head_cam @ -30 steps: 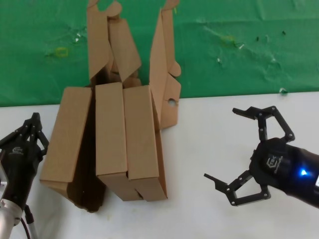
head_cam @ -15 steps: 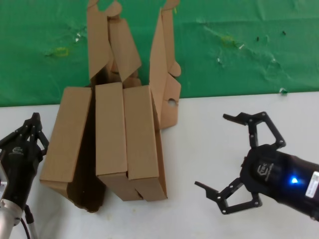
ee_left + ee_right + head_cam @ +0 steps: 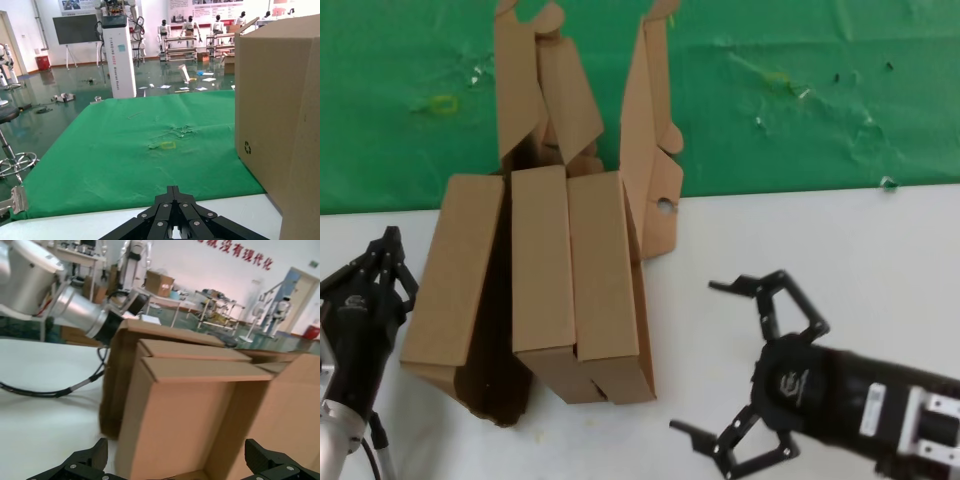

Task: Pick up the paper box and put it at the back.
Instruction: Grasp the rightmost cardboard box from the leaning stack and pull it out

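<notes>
My right gripper is moving in toward the paper box's front side [image 3: 646, 378] with spread fingers, and the white table before [image 3: 674, 390] that side is clear. It should keep moving in until its fingers straddle that side, then close.
The paper box [image 3: 605, 285] is the right one of three brown cardboard boxes standing side by side on the white table. Its open lid leans back over the green cloth [image 3: 820, 130], with a small round hole [image 3: 665, 205] in a flap. My right gripper [image 3: 692, 356] is open, just right of this box near its front end, jaws facing it and apart from it. In the right wrist view the box [image 3: 185, 410] fills the space between the spread fingers [image 3: 90, 457]. My left gripper [image 3: 385, 248] is shut and empty, left of the boxes.
Two near-identical boxes, middle [image 3: 542, 260] and left [image 3: 455, 270], stand against the paper box. The left box also shows in the left wrist view [image 3: 280, 110]. White table [image 3: 800, 240] lies to the right. Small scraps [image 3: 888, 183] dot the cloth.
My right gripper has moved left and toward the table's front, closing in on the paper box, still open. The left arm and the boxes have not moved.
</notes>
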You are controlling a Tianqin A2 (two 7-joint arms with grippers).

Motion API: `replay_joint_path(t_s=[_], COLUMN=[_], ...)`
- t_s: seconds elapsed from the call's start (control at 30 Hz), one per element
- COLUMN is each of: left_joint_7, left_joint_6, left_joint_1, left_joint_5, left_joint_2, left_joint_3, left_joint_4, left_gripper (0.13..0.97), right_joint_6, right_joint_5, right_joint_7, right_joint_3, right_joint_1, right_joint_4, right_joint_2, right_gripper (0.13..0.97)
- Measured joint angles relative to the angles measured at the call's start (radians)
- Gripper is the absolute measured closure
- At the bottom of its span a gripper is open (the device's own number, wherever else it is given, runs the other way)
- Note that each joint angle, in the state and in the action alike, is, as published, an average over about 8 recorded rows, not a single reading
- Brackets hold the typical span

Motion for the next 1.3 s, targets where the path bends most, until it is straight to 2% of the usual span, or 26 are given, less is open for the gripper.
replay_joint_path(t_s=[0.4,0.67,0.8,1.07,1.1,1.3], left_joint_7=[0.0,0.0,0.0,0.0,0.0,0.0], left_joint_6=[0.0,0.0,0.0,0.0,0.0,0.0], left_joint_1=[0.0,0.0,0.0,0.0,0.0,0.0], left_joint_5=[0.0,0.0,0.0,0.0,0.0,0.0], left_joint_2=[0.0,0.0,0.0,0.0,0.0,0.0], left_joint_3=[0.0,0.0,0.0,0.0,0.0,0.0], left_joint_4=[0.0,0.0,0.0,0.0,0.0,0.0], left_gripper=[0.954,0.954,0.954,0.954,0.954,0.954], right_joint_6=[0.016,0.024,0.023,0.023,0.022,0.019], right_joint_5=[-0.139,-0.182,-0.187,-0.181,-0.179,-0.166], right_joint_7=[0.081,0.105,0.109,0.101,0.099,0.079], right_joint_3=[-0.162,-0.222,-0.238,-0.25,-0.251,-0.258], right_joint_1=[0.086,0.137,0.15,0.161,0.162,0.168], right_joint_4=[-0.032,-0.067,-0.079,-0.097,-0.1,-0.119], right_joint_2=[-0.007,-0.028,-0.032,-0.031,-0.032,-0.04], right_gripper=[0.16,0.262,0.262,0.436,0.436,0.604])
